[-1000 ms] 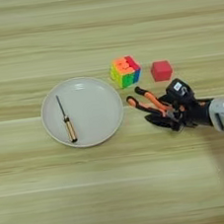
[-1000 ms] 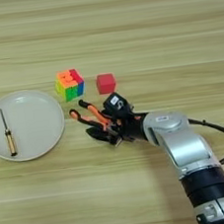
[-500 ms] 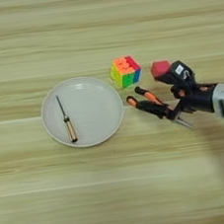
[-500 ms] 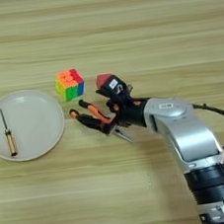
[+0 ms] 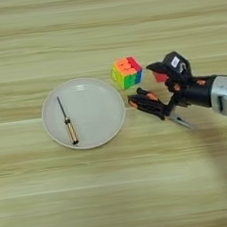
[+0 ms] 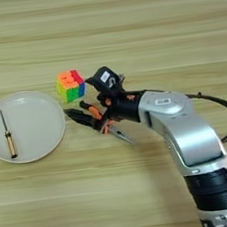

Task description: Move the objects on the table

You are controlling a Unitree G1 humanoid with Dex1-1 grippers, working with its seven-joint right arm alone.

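Note:
The free-standing plate (image 5: 94, 107) will slide a little when I pick up the screwdriver, because the screwdriver's handle (image 5: 71, 132) lies low near the plate's rim.
The orange-and-black pliers (image 5: 149, 103) lie on the table (image 5: 120, 195) right of the plate, with the thin metal tip pointing right and toward me. My right gripper (image 5: 162, 89) reaches in from the right and stands open. Its far finger partly covers the small red cube (image 5: 160, 76), and its near finger is over the pliers' handles. The multicoloured puzzle cube (image 5: 127, 72) stands just left of the gripper, apart from it. The amber-handled screwdriver (image 5: 66, 122) lies on the pale grey plate (image 5: 97, 105).
My silver forearm (image 6: 183, 132) crosses the table's right side down to the bottom edge. A black cable (image 6: 226, 114) loops to its right. The plate sits at the left in the right eye view (image 6: 33, 123).
The gripper has moved away from me, from over the pliers' nose to the red cube. The pliers' tip now shows. The pliers, both cubes and the plate stay where they were.

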